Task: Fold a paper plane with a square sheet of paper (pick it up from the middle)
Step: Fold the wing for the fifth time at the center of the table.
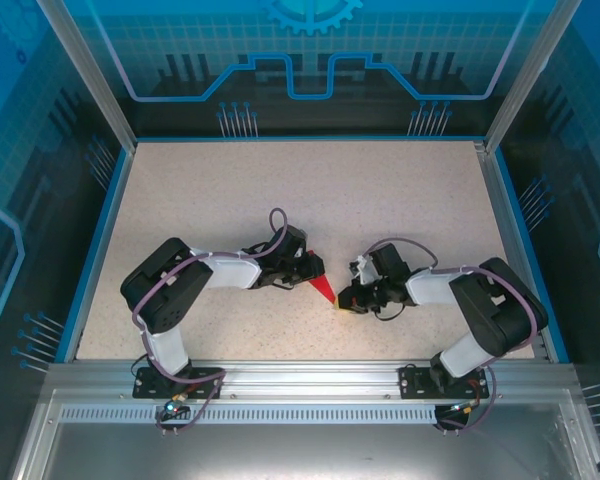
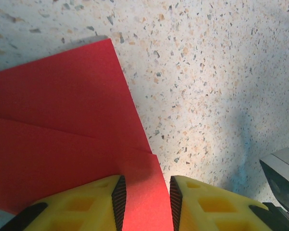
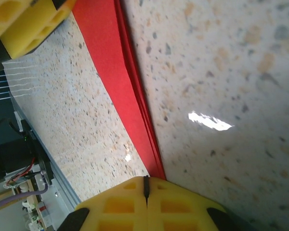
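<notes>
My right gripper is closed at the red paper's pointed end [image 3: 156, 172], and the paper's layers stand apart. So I should press back along the folded edge [image 3: 135, 86] toward my left gripper.
The square sheet of paper [image 1: 323, 290] is a small bright red folded shape with a pointed end, lying on the speckled table between my two arms. In the left wrist view the red paper [image 2: 62, 120] shows a crease and overlapping layers. Its right edge runs down into the gap of my left gripper [image 2: 148, 202], whose jaws stand partly open on either side of it. In the right wrist view the paper [image 3: 115, 82] is a narrow layered strip ending under the tip of my right gripper [image 3: 145, 185], which is shut. From above, the left gripper [image 1: 310, 275] and right gripper [image 1: 342, 300] meet at the paper.
The speckled table [image 1: 310, 190] has a blue raised border [image 1: 98, 250] and a metal rail [image 1: 300, 375] along the near edge. Free surface lies behind the arms. Both yellow fingers of the left gripper [image 3: 24, 24] show in the right wrist view.
</notes>
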